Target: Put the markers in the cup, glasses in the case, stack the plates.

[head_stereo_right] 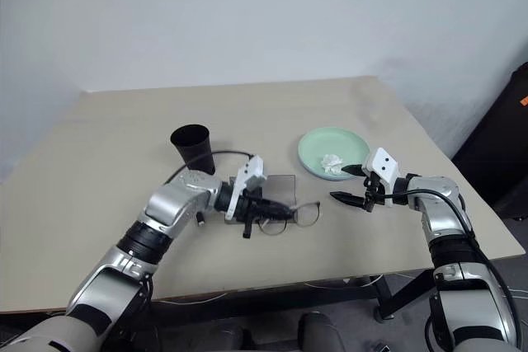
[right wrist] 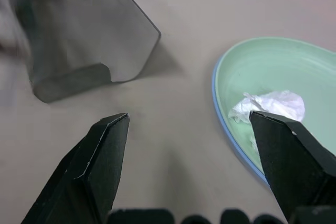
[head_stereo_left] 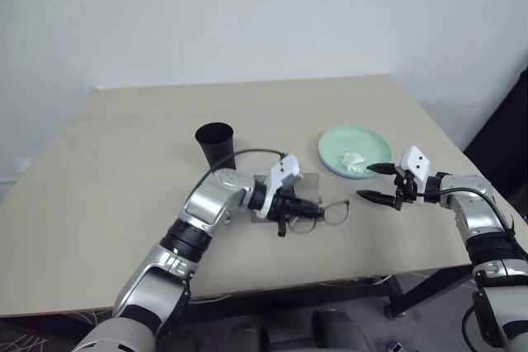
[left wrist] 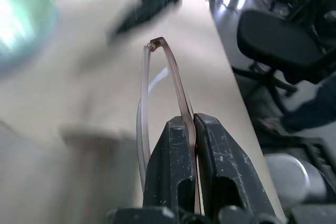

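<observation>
The glasses' far lens (head_stereo_left: 337,213) is poking out past the end of the grey case. I should pull the glasses back over the case (head_stereo_left: 308,188) with my left gripper before I lower them.
My left gripper (head_stereo_left: 312,213) is shut on the front of the glasses (head_stereo_left: 332,213) near the bridge, thin dark frames with round lenses, held just above the table in front of the grey case (right wrist: 79,30). The left wrist view shows the fingers (left wrist: 173,156) pinching the front frame of the glasses (left wrist: 170,72). My right gripper (head_stereo_left: 365,181) stands open and empty between the glasses and the mint green plate (head_stereo_left: 367,139). A light blue rim (right wrist: 216,90) shows under that plate's edge. The black cup (head_stereo_left: 214,144) stands upright behind my left arm. A marker's dark end shows beside my left arm.
A crumpled white tissue (head_stereo_left: 353,161) lies on the green plate. The beige table (head_stereo_left: 107,171) reaches well in front of both grippers, with a white wall behind it. Office chairs stand on the floor past the table edge in the left wrist view.
</observation>
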